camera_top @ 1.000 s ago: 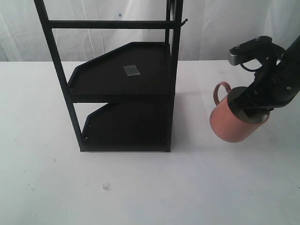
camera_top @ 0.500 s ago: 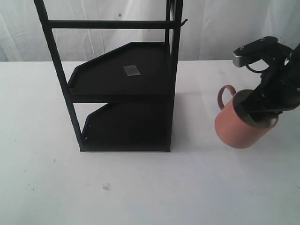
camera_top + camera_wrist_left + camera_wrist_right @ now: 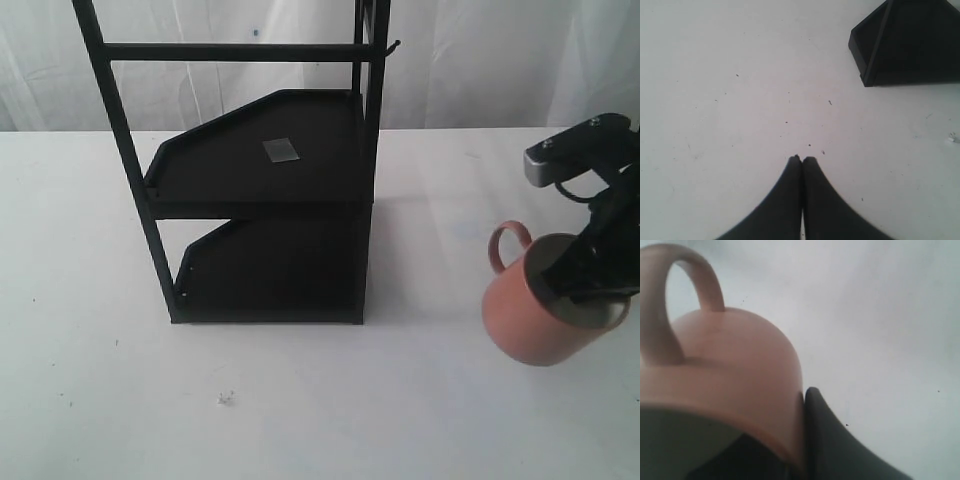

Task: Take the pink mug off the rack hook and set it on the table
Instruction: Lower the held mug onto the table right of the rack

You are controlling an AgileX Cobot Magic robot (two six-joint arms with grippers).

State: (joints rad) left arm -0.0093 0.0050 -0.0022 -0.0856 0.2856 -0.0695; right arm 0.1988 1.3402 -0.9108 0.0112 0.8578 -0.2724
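Observation:
The pink mug's base (image 3: 512,342) faces open white table (image 3: 525,440), clear of the black rack, so I keep lowering it with my right gripper until it stands flat, then let go.
The pink mug (image 3: 535,310) hangs tilted just above the white table (image 3: 400,420), to the right of the black rack (image 3: 270,190), its loop handle toward the rack. My right gripper (image 3: 585,285) is shut on the mug's rim, one finger inside and one outside. From the right wrist, the pink mug (image 3: 735,360) fills the left half of the frame with the outer finger (image 3: 835,440) pressed against its wall. The rack hook (image 3: 392,45) sticks out bare near the top bar. Over bare table the left gripper (image 3: 802,159) is shut on nothing; it does not show in the exterior view.
The rack's two black trays are bare except for a grey sticker (image 3: 281,150) on the upper one. A small crumb (image 3: 225,399) lies on the table in front of the rack. The rack's lower corner (image 3: 875,65) appears in the left wrist view.
My right gripper has carried the mug to the right and toward the exterior camera, away from the rack. The left gripper shows no earlier view.

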